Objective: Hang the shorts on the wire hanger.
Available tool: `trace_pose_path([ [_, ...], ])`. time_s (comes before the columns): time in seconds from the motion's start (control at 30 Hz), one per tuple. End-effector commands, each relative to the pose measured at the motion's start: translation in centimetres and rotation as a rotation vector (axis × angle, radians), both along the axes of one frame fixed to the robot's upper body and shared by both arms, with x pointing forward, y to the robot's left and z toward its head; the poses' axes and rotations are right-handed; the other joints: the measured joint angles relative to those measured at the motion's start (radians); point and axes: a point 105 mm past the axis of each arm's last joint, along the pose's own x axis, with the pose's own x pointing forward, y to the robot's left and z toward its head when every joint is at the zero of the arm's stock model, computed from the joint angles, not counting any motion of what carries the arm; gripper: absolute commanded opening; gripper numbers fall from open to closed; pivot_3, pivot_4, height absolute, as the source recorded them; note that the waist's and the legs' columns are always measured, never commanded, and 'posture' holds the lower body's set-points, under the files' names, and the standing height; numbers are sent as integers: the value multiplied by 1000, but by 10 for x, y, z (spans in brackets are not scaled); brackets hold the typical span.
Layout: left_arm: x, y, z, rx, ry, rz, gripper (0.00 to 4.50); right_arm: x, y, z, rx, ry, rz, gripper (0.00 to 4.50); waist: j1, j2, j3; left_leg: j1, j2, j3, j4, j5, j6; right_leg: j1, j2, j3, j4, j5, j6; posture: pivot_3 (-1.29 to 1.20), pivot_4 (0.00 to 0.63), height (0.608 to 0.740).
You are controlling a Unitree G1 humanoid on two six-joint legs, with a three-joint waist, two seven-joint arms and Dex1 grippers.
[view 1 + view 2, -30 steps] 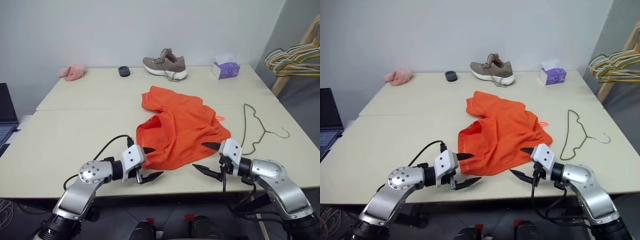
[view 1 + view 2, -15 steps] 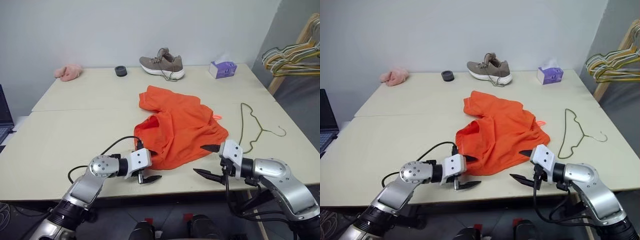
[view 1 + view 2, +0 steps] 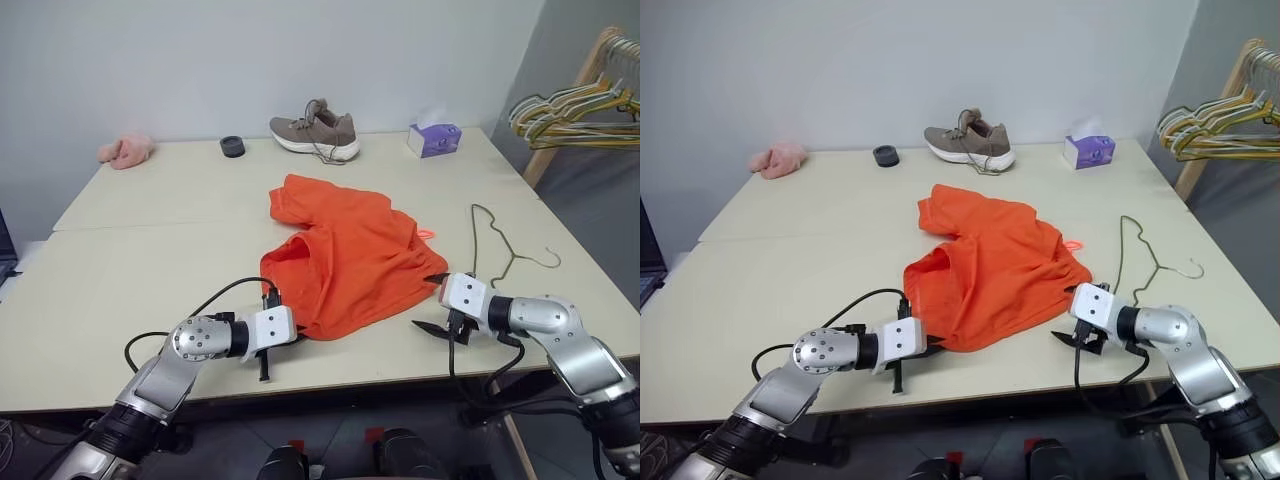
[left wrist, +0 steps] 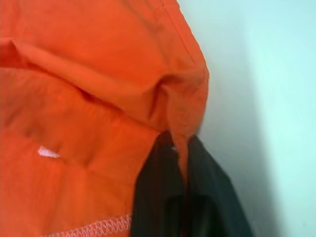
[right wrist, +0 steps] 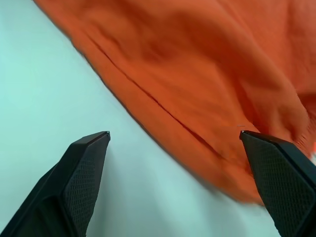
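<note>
The orange shorts lie crumpled point(image 3: 330, 253) and only my left gripper is on their hem, so my right gripper should pinch the shorts' waist corner point(image 3: 427, 287) before both grippers lift and stretch the shorts.
The orange shorts point(image 3: 345, 250) lie crumpled in the middle of the table. My left gripper point(image 3: 287, 338) is at their near left hem, shut on a pinched fold of the fabric; the left wrist view shows the shorts point(image 4: 89, 98) squeezed between the two black fingers point(image 4: 153, 187). At the near right corner of the shorts my right gripper point(image 3: 428, 303) is open, one finger over the hem and one on the bare table side, as seen in the right wrist view point(image 5: 174, 136). The wire hanger point(image 3: 490, 255) lies flat to the right of the shorts.
A grey shoe point(image 3: 315, 133), a small black ring point(image 3: 232, 146), a pink fluffy cloth point(image 3: 125, 150) and a purple tissue box point(image 3: 433, 139) stand along the table's point(image 3: 150, 250) far side. Bunched coloured hangers point(image 3: 570, 105) hang on a wooden rack at the right.
My left gripper has closed on the shorts' near left hem. My right gripper has moved right to the shorts' near right corner and stayed open. The camera has turned slightly right.
</note>
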Motion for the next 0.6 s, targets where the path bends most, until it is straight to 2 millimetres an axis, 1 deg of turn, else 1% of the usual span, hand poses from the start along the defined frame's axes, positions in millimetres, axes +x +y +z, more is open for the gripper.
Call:
trace_pose_path([
  [0.03,8,20,1,31,-19,80,75,22,-7,1,-145,-121,48,4500,-3,0,0,1,0,0,0,0,0,1,0,0,0,0,0,-179,56,740],
  [0.1,16,25,10,15,-57,108,75,30,-7,-4,-209,-146,89,4500,-5,0,1,1,0,0,0,0,0,1,0,0,0,0,0,-175,55,740],
  [0.23,28,34,26,-9,-122,153,75,45,0,-5,-236,-193,132,4500,-8,0,1,2,0,-1,0,0,0,2,0,-1,0,0,0,-166,53,740],
  [0.27,32,40,32,-13,-144,171,26,50,7,-5,-227,-202,148,4321,-11,0,1,2,0,-1,0,0,0,2,0,0,0,1,1,-163,53,740],
  [0.3,35,46,37,-11,-162,186,0,52,13,-3,-222,-214,173,4106,-13,-1,1,2,0,-1,0,0,0,2,0,0,0,3,5,-159,52,740],
  [0.37,37,55,42,-3,-175,200,0,55,24,0,-203,-227,213,3547,-17,-1,1,1,0,-1,0,0,0,2,1,0,0,4,6,-153,51,740],
  [0.6,34,63,45,12,-169,203,0,60,34,5,-201,-263,260,1067,-18,0,2,-1,-1,-2,-1,0,0,1,0,1,0,3,5,-145,51,740],
])
